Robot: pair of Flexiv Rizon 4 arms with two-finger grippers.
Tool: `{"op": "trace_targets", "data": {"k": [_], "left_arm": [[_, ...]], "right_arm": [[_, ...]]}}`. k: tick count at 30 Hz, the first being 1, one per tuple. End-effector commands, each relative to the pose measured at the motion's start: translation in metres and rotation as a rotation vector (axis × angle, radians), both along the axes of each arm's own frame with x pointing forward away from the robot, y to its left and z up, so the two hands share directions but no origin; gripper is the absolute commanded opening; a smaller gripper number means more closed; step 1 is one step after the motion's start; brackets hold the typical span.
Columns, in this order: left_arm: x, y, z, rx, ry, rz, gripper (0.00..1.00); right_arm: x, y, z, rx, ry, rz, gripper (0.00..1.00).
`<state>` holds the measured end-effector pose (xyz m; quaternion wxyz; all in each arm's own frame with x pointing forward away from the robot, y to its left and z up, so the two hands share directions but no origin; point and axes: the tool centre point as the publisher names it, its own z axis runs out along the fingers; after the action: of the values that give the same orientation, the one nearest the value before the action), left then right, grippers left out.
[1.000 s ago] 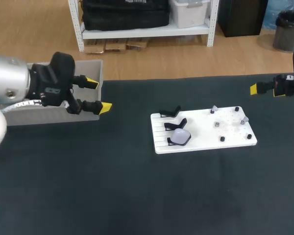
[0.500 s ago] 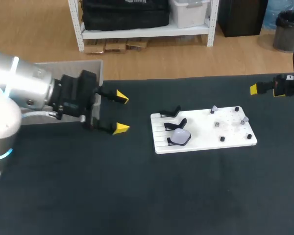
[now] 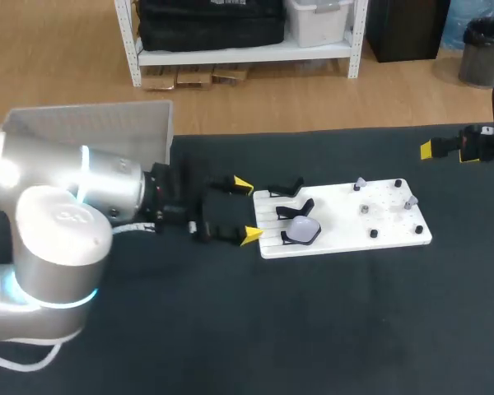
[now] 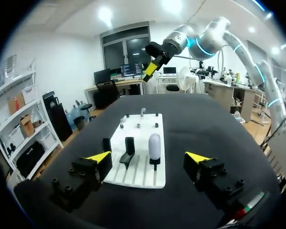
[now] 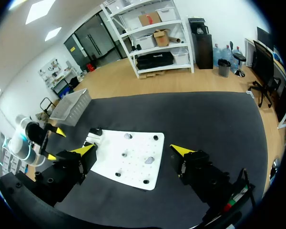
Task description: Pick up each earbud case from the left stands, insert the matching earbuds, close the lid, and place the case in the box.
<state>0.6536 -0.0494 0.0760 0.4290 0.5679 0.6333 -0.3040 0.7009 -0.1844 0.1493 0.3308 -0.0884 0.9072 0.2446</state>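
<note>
I can see matching pale earbuds (image 3: 411, 202) still resting on their pegs, so I should find empty sockets inside the pale earbud case (image 3: 303, 230) when I open its lid.
A pale earbud case (image 3: 303, 229) sits upright on the nearest black stand at the left end of the white board (image 3: 395, 234). Two empty black stands (image 3: 286, 188) are behind it. Small earbuds (image 3: 411, 200) sit on pegs at the board's right end. My left gripper (image 3: 246, 211) is open, level with the table, just left of the board. In the left wrist view the case (image 4: 154, 145) stands a little ahead of that gripper (image 4: 148, 157), between the lines of its fingers and untouched. My right gripper (image 5: 133, 150) is open and empty, high off the board's far right.
The grey box (image 3: 90, 132) stands at the table's back left, behind my left arm. Dark table cloth surrounds the board (image 5: 133, 171). In the left wrist view my right gripper (image 4: 151, 71) hangs beyond the board's far end.
My left arm has swung right, from beside the grey box to the board's left edge, its gripper open throughout. The right arm has not moved.
</note>
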Motion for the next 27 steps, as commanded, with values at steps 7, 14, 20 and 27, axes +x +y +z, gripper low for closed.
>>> {"op": "trace_targets", "data": {"k": [7,14,20,27], "left_arm": [[0.003,-0.01,-0.008,-0.035,-0.019,0.015,1.0],[0.003,-0.018,-0.011,0.013,0.011,0.024,1.0],[0.007,-0.031,-0.021,0.054,0.05,0.033,1.0],[0.016,-0.046,-0.036,0.059,0.082,0.018,1.0]], "right_arm": [[0.0,-0.001,0.0,0.0,0.0,0.001,1.0],[0.0,-0.001,0.0,0.0,0.0,0.001,1.0],[0.0,-0.001,0.0,0.0,0.0,0.001,1.0],[0.0,-0.001,0.0,0.0,0.0,0.001,1.0]]}}
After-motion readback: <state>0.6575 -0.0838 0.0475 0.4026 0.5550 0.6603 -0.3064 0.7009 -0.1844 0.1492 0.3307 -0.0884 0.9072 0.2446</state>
